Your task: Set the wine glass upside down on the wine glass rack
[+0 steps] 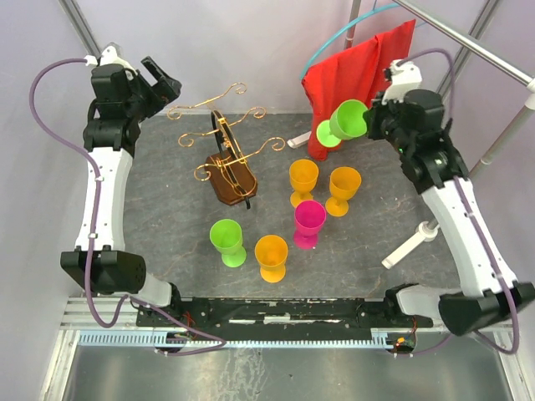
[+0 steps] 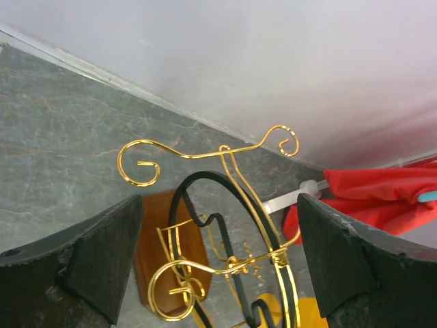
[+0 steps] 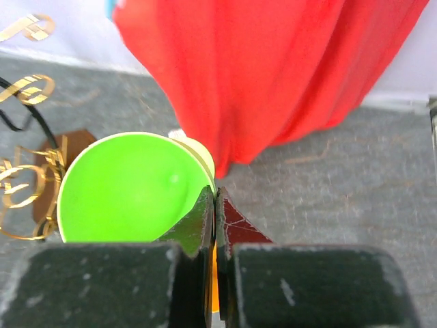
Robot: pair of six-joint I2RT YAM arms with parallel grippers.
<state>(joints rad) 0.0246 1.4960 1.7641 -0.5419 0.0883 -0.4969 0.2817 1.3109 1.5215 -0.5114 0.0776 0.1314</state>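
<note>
The green wine glass's free foot (image 1: 328, 134) faces my open left gripper, so I should hold its fingers apart before they close, until the glass's bowl (image 1: 349, 119) comes between them.
The wine glass rack (image 1: 227, 163) has a dark brown wooden base, a black arched post and gold wire arms with curled scrolls; it stands at the back left of centre. My right gripper (image 1: 369, 122) is shut on the rim of a green wine glass (image 1: 347, 119), held in the air at the back right and tilted on its side. The right wrist view shows the glass's green bowl (image 3: 123, 188) with its rim pinched in the right gripper (image 3: 215, 198). My left gripper (image 1: 167, 83) is open and empty above the rack's left side; the rack (image 2: 205, 176) shows between its fingers (image 2: 102, 253).
Several plastic wine glasses stand on the grey mat: green (image 1: 226, 241), orange (image 1: 272, 256), pink (image 1: 308, 221), orange (image 1: 303, 180) and orange (image 1: 343, 189). A red cloth (image 1: 359, 71) hangs at the back right. A white stand leg (image 1: 411, 242) lies at the right.
</note>
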